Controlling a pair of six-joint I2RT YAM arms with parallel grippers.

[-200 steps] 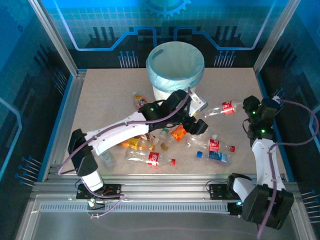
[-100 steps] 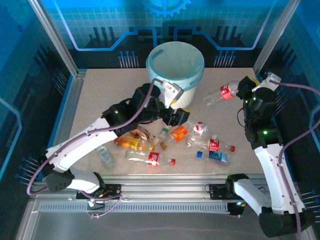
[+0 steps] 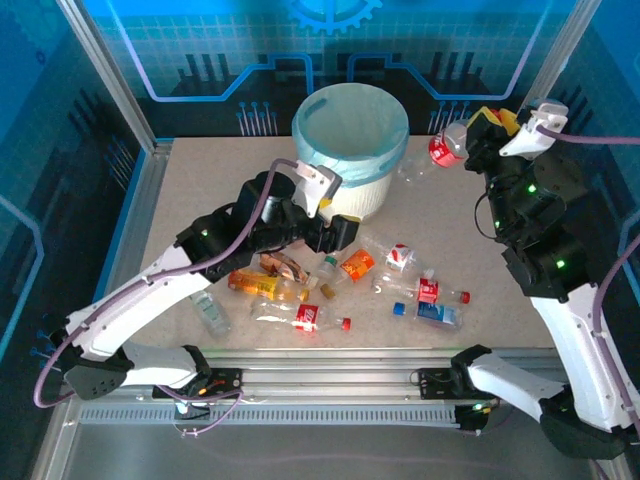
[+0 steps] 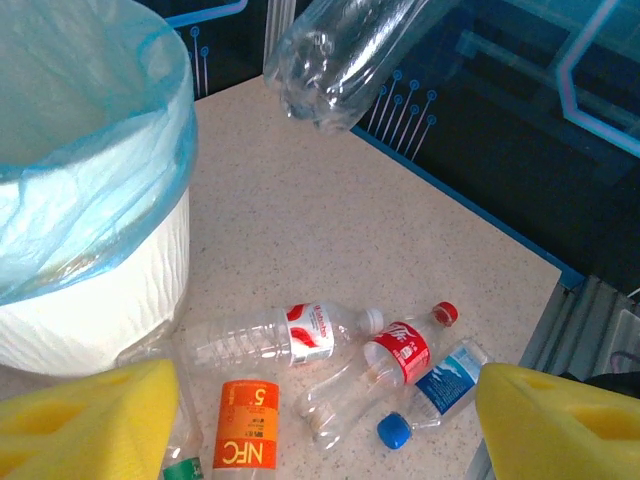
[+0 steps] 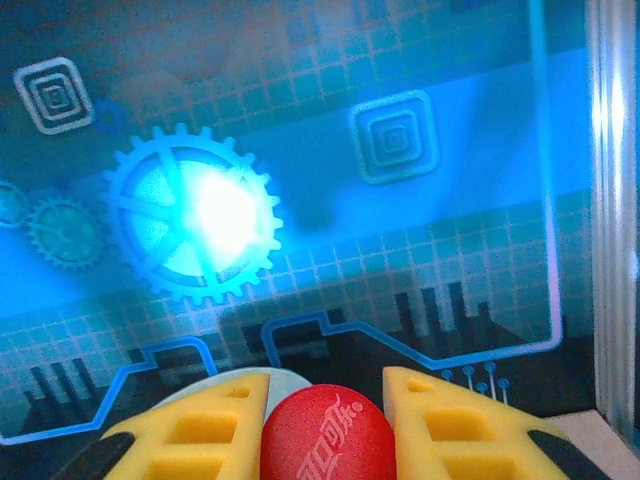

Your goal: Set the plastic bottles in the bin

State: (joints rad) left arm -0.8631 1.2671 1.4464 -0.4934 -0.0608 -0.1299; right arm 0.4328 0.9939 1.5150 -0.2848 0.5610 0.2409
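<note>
The bottle's clear bottom is going first toward the bin's opening (image 3: 350, 116), so my right gripper keeps going over the bin's rim and lets go of the bottle inside the bin.
The bin (image 3: 350, 135), white with a light blue bag, stands at the back centre of the table. My right gripper (image 3: 472, 135) is raised to the right of the bin's rim and is shut on a clear plastic bottle with a red label (image 3: 443, 150). Its red cap (image 5: 325, 435) sits between the yellow fingers (image 5: 200, 430). My left gripper (image 3: 335, 235) hovers open in front of the bin with nothing between its jaws. Below it lie a red-and-white-labelled bottle (image 4: 290, 335), a red-capped cola bottle (image 4: 400, 355), a blue-capped bottle (image 4: 440, 390) and an orange-labelled one (image 4: 248, 435).
More bottles lie scattered in front of the bin: an orange one (image 3: 262, 287), a red-labelled one (image 3: 305, 317) and a clear one (image 3: 210, 312). The metal frame rail (image 3: 330, 365) runs along the near edge. Blue panels wall the sides and back.
My right arm has lifted the red-labelled bottle up and back toward the bin's right side. My left arm has drawn back leftward from the bottle pile, still open.
</note>
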